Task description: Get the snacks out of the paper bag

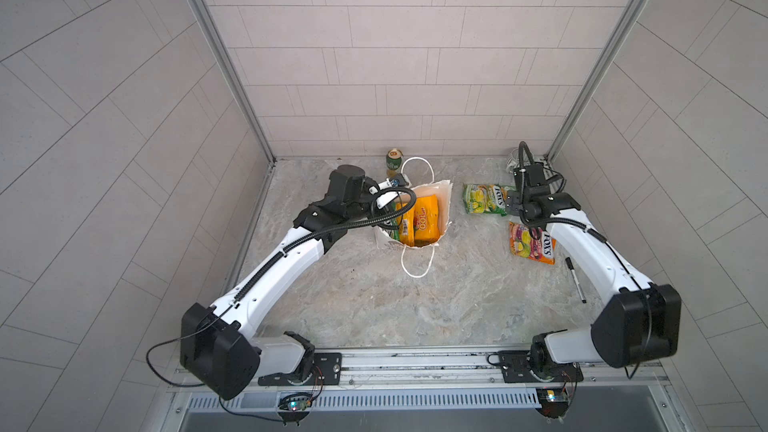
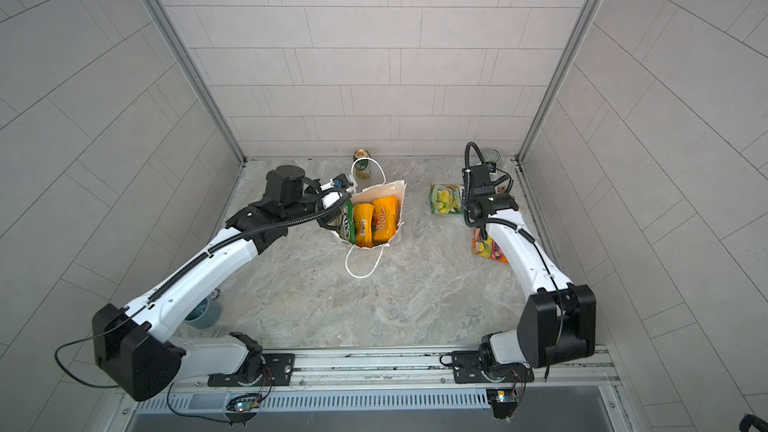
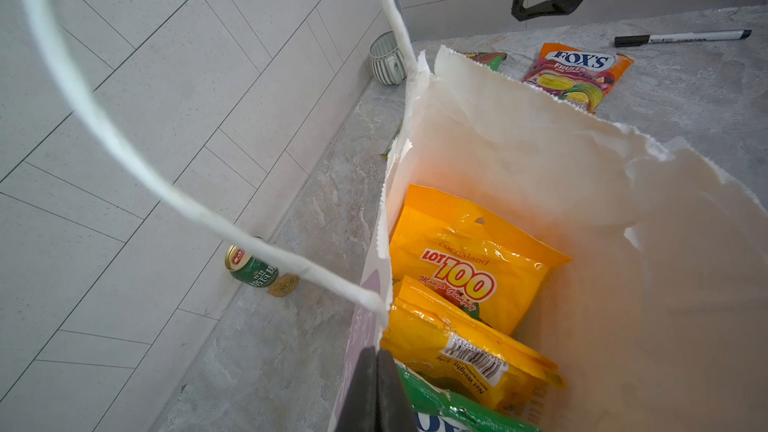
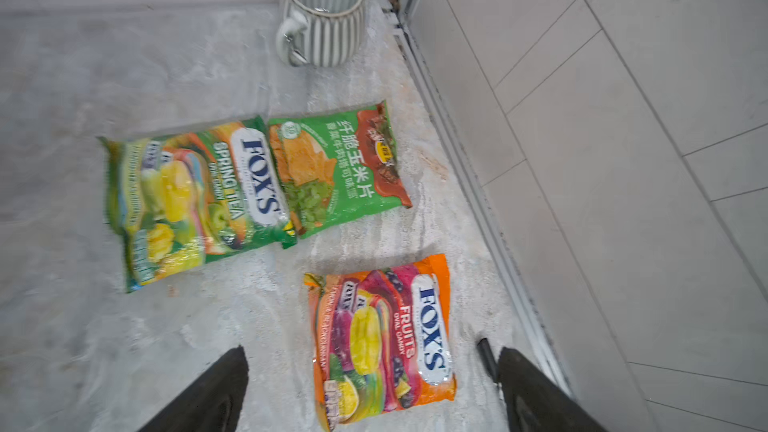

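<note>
My right gripper should push the orange-red FOX'S packet (image 1: 530,243) up to the green corn-chip packet (image 4: 342,168) before it takes more snacks out, because the FOX'S packet lies apart from the green packets.
The white paper bag (image 1: 441,195) stands open at mid-table, its cord handles (image 1: 415,270) hanging out. Inside stand two yellow-orange snacks (image 3: 465,268) (image 3: 457,351) and a green one (image 3: 457,413). My left gripper (image 3: 376,388) is shut on the bag's rim by the far handle. Three snacks lie flat at the right: a green FOX'S packet (image 4: 195,201), a green corn-chip packet (image 4: 340,164) and an orange-red FOX'S packet (image 4: 382,342). My right gripper (image 4: 370,355) hovers open and empty above them; in a top view it (image 1: 513,201) covers part of the green packets.
A green-and-gold can (image 1: 395,160) stands behind the bag at the back wall. A striped mug (image 4: 322,14) sits in the back right corner. A black marker pen (image 1: 575,280) lies near the right wall. A teal cup (image 2: 205,313) stands under my left arm.
</note>
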### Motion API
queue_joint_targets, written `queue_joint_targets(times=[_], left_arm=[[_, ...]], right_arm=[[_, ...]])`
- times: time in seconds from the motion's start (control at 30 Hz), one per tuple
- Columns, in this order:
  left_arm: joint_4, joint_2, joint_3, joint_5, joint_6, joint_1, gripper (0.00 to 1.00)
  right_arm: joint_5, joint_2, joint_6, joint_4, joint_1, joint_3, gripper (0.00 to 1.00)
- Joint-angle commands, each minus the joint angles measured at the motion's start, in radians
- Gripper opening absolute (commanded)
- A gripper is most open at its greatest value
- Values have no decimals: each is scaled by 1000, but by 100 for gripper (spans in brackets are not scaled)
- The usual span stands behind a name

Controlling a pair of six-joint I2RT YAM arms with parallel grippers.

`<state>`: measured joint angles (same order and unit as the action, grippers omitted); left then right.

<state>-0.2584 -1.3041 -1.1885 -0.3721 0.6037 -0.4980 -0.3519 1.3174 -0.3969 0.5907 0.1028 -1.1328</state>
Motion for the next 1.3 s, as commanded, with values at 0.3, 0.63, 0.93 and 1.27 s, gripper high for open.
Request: queue_joint_targets(times=[0.3, 0.63, 0.93, 1.27], left_arm=[[15, -8, -5, -9, 13, -8, 0], [13, 0, -1, -3, 16, -8, 0], [7, 11, -2, -3, 16, -8, 0], [7, 10, -2, 6, 21, -9, 0]], right_arm=[[447, -302, -471, -372, -258, 551, 95], [609, -174, -578, -537, -448, 653, 78], [596, -26, -622, -724, -485, 689, 66], [720, 184, -683, -888, -504, 677, 56]])
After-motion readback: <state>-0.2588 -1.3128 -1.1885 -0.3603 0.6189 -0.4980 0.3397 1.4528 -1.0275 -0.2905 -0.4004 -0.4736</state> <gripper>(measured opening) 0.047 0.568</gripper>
